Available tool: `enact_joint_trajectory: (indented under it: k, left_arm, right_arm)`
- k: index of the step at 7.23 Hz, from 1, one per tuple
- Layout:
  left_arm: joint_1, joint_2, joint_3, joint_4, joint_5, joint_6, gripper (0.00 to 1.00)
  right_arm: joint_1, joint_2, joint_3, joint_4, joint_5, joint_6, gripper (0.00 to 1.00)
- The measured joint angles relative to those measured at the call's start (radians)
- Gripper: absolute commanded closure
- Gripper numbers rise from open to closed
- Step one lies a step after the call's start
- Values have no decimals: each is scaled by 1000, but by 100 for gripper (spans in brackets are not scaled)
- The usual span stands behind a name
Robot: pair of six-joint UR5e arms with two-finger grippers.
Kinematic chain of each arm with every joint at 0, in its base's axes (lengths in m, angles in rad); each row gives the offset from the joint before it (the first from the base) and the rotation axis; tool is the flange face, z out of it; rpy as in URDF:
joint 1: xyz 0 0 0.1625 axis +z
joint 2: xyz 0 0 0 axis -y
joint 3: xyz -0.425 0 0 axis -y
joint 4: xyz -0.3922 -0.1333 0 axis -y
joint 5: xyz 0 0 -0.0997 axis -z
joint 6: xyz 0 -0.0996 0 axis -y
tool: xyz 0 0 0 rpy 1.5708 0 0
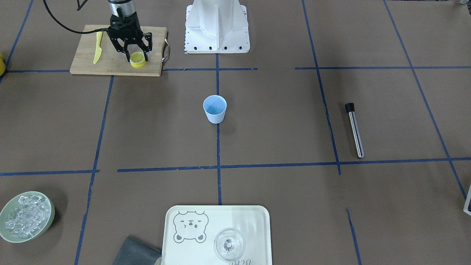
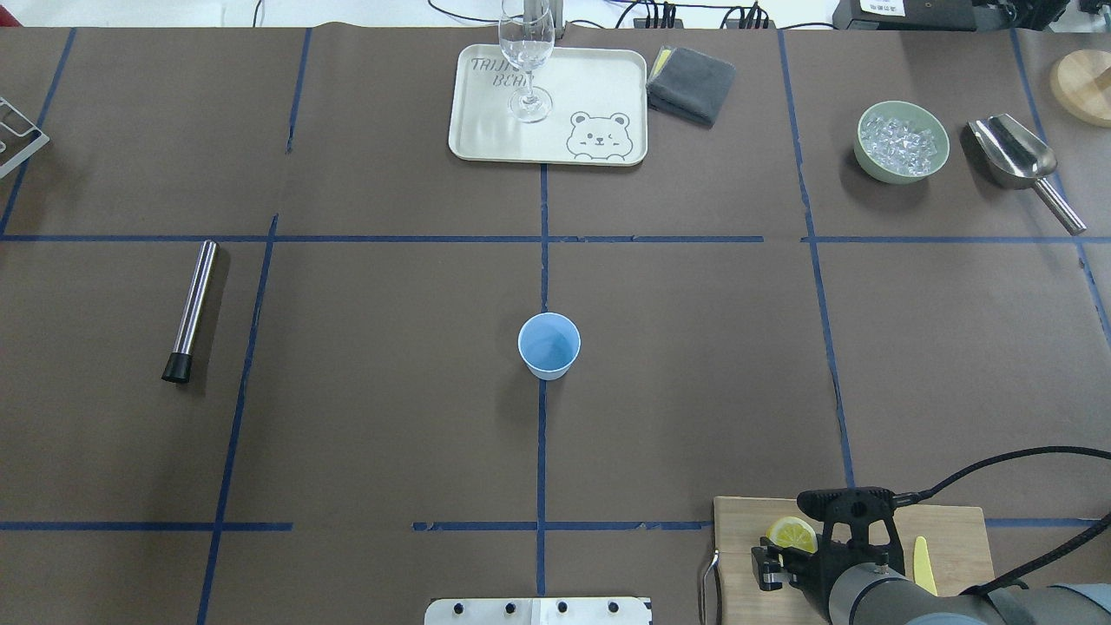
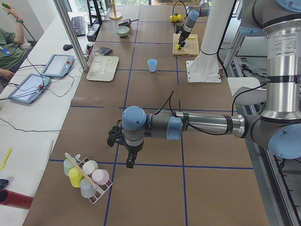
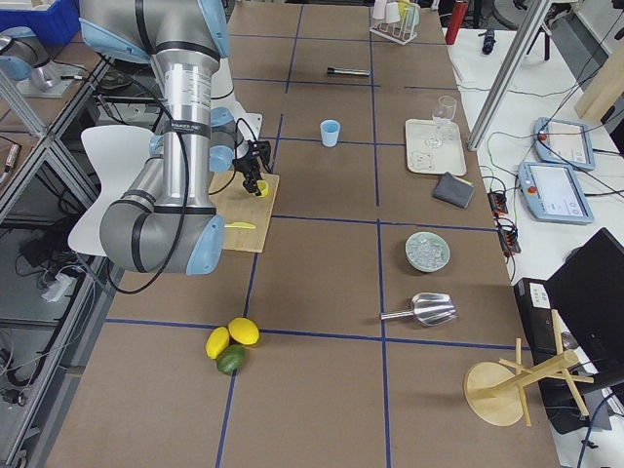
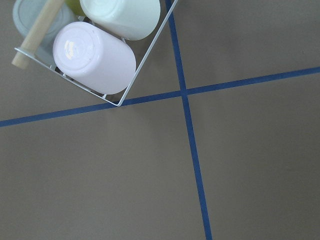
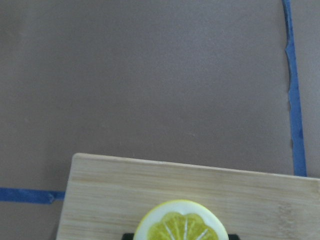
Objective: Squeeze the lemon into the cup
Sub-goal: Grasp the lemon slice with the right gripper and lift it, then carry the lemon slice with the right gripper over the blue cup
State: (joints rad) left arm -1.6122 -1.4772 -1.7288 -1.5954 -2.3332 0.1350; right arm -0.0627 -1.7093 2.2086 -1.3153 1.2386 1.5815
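The yellow lemon slice (image 1: 137, 57) is on top of a thick yellow stack (image 1: 139, 64), so lower slices will separate and stay behind on the cutting board when the robot lifts.
The lemon (image 1: 138, 59) is the top slice of a small stack on the wooden cutting board (image 1: 88, 62), near the board's front edge. It also shows in the overhead view (image 2: 790, 533) and the right wrist view (image 6: 180, 225). My right gripper (image 1: 137, 56) is low over the board, its fingers open on either side of the stack. The light-blue cup (image 1: 215, 109) stands upright and empty at the table's centre (image 2: 548, 345), far from both grippers. My left gripper (image 3: 128, 157) shows only in the left side view, over bare table; it is open.
A yellow knife (image 1: 98, 47) lies on the board. A tray (image 2: 486, 139) holds a clear glass (image 2: 526, 61). Around the table are a grey cloth (image 2: 690, 82), a green bowl of ice (image 2: 901, 141), a scoop (image 2: 1015, 156), a steel tube (image 2: 191, 308) and a cup rack (image 5: 95, 55).
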Motion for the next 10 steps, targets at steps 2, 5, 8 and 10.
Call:
enact_joint_trajectory:
  k: [2, 5, 8, 10]
  left_arm:
    - [0, 0, 0, 1, 0, 0, 0]
    - [0, 0, 3, 3, 0, 0, 0]
    - [0, 0, 4, 2, 0, 0, 0]
    - [0, 0, 6, 3, 1, 0, 0]
  right_arm:
    - [13, 0, 43, -9, 1, 0, 100]
    - [64, 17, 76, -40, 48, -1, 100]
    - [154, 236, 77, -288, 148, -29, 100]
    - [238, 449, 48, -488, 217, -70, 100]
